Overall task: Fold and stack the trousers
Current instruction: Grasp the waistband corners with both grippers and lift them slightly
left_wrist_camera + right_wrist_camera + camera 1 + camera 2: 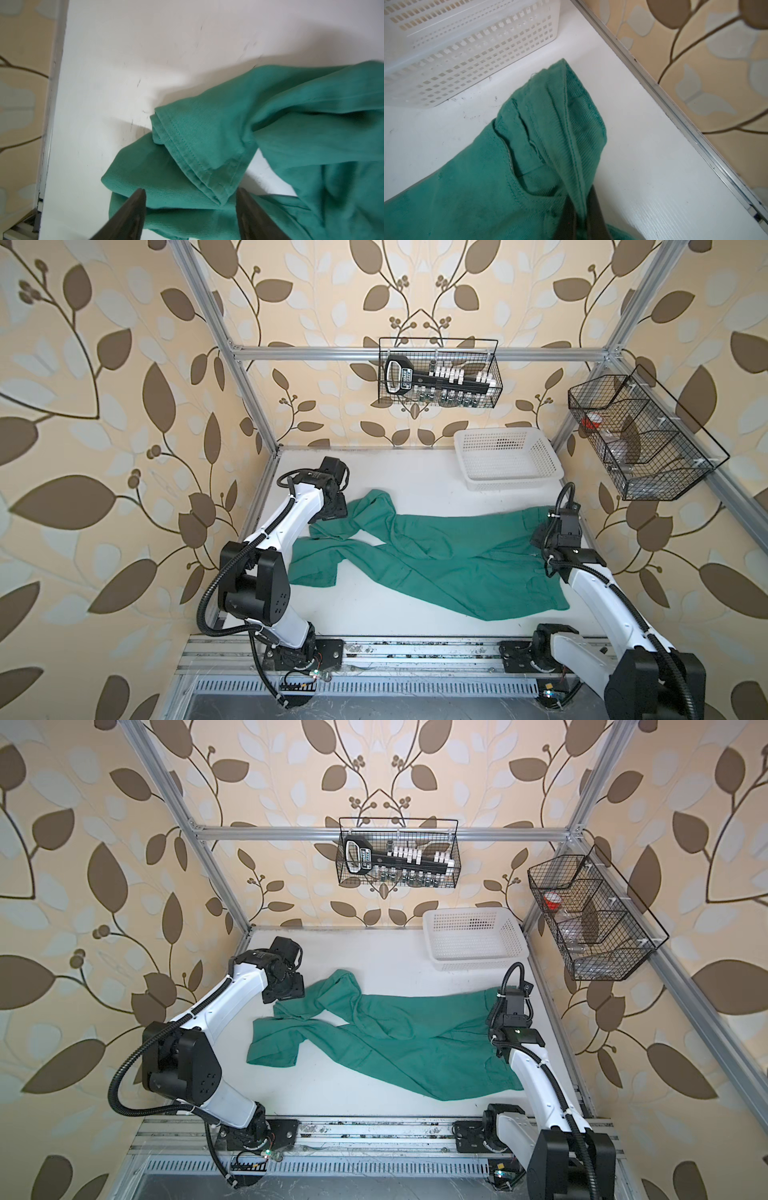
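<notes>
The hem (187,158) is lying loose over the other leg. I expect the upper leg (374,512) to straighten out and leave that leg bent when I pull the hem.
The teal-green trousers (436,562) (395,1042) lie spread across the white table, legs toward the left and waist toward the right. The upper leg bends back and its hem (187,149) lies folded over the other leg. My left gripper (190,192) hovers just above that hem, open, with cloth under the gap and nothing pinched; in both top views it shows at the legs' left end (332,510) (286,990). My right gripper (581,209) is shut on a raised fold of the waist end (571,135); it stands at the trousers' right end (544,539) (498,1021).
A white perforated basket (511,483) (478,963) (446,68) stands at the back right, close behind the waist end. Two black wire baskets hang on the walls, one at the back (440,373) and one on the right (636,439). A metal frame rail (675,108) borders the table.
</notes>
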Controlling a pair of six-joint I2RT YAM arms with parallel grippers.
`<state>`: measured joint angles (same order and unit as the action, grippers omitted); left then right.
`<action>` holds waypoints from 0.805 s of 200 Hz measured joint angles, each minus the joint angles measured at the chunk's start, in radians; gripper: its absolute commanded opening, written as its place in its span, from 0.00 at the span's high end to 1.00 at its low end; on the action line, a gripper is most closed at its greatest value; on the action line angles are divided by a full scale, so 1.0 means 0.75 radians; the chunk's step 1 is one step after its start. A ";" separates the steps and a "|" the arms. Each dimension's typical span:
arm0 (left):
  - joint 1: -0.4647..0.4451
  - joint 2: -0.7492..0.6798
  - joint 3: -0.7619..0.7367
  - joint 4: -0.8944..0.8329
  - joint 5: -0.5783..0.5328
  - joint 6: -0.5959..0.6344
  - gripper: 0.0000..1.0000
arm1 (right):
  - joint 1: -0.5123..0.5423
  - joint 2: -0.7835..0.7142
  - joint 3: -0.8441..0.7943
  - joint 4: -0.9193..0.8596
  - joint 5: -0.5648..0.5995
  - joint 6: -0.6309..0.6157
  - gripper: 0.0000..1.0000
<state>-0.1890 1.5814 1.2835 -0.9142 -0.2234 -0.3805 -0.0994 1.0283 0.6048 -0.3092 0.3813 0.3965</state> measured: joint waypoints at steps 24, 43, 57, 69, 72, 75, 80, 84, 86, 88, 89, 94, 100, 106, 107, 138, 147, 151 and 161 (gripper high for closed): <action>0.036 0.000 -0.094 0.022 0.026 -0.074 0.30 | -0.025 0.009 0.004 0.028 -0.022 0.001 1.00; 0.079 0.001 -0.153 0.093 0.050 -0.166 0.30 | -0.025 0.019 0.004 0.050 -0.046 0.002 1.00; 0.100 0.015 -0.178 0.130 0.072 -0.237 0.31 | -0.025 0.027 0.004 0.061 -0.065 0.004 1.00; 0.106 0.036 -0.199 0.188 0.097 -0.293 0.32 | -0.025 0.028 0.004 0.065 -0.078 0.005 1.00; 0.106 0.042 -0.205 0.203 0.109 -0.311 0.32 | -0.025 0.028 0.004 0.066 -0.081 0.005 1.00; 0.105 0.046 -0.211 0.215 0.119 -0.314 0.32 | -0.025 0.028 0.004 0.067 -0.084 0.005 1.00; 0.105 0.061 -0.220 0.237 0.137 -0.339 0.33 | -0.026 0.028 0.004 0.070 -0.090 0.005 1.00; 0.105 0.072 -0.225 0.251 0.152 -0.352 0.33 | -0.026 0.028 0.004 0.071 -0.094 0.005 1.00; 0.105 0.077 -0.227 0.256 0.159 -0.357 0.34 | -0.026 0.028 0.004 0.071 -0.096 0.005 1.00; 0.105 0.080 -0.228 0.259 0.162 -0.360 0.34 | -0.026 0.028 0.004 0.072 -0.098 0.005 1.00; 0.105 0.083 -0.228 0.263 0.166 -0.365 0.34 | -0.026 0.028 0.004 0.072 -0.099 0.005 1.00; 0.104 0.099 -0.231 0.278 0.179 -0.377 0.35 | -0.026 0.028 0.004 0.073 -0.104 0.005 1.00; 0.104 0.116 -0.232 0.297 0.194 -0.391 0.36 | -0.026 0.028 0.004 0.075 -0.110 0.005 1.00; 0.103 0.130 -0.233 0.317 0.201 -0.404 0.37 | -0.026 0.028 0.004 0.079 -0.116 0.005 1.00; 0.103 0.131 -0.233 0.319 0.203 -0.405 0.37 | -0.026 0.028 0.004 0.079 -0.117 0.005 1.00; 0.103 0.167 -0.233 0.388 0.204 -0.440 0.47 | -0.026 0.028 0.004 0.090 -0.144 0.005 1.00; 0.103 0.180 -0.235 0.408 0.203 -0.443 0.56 | -0.026 0.028 0.004 0.092 -0.151 0.005 1.00; 0.103 0.185 -0.238 0.417 0.202 -0.450 0.60 | -0.026 0.028 0.004 0.092 -0.153 0.006 1.00; 0.103 0.200 -0.248 0.444 0.203 -0.451 0.72 | -0.026 0.028 0.004 0.092 -0.159 0.005 1.00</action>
<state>-0.1116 1.7313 1.0977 -0.5816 -0.0711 -0.7185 -0.1192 1.0496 0.6075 -0.2401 0.2619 0.4004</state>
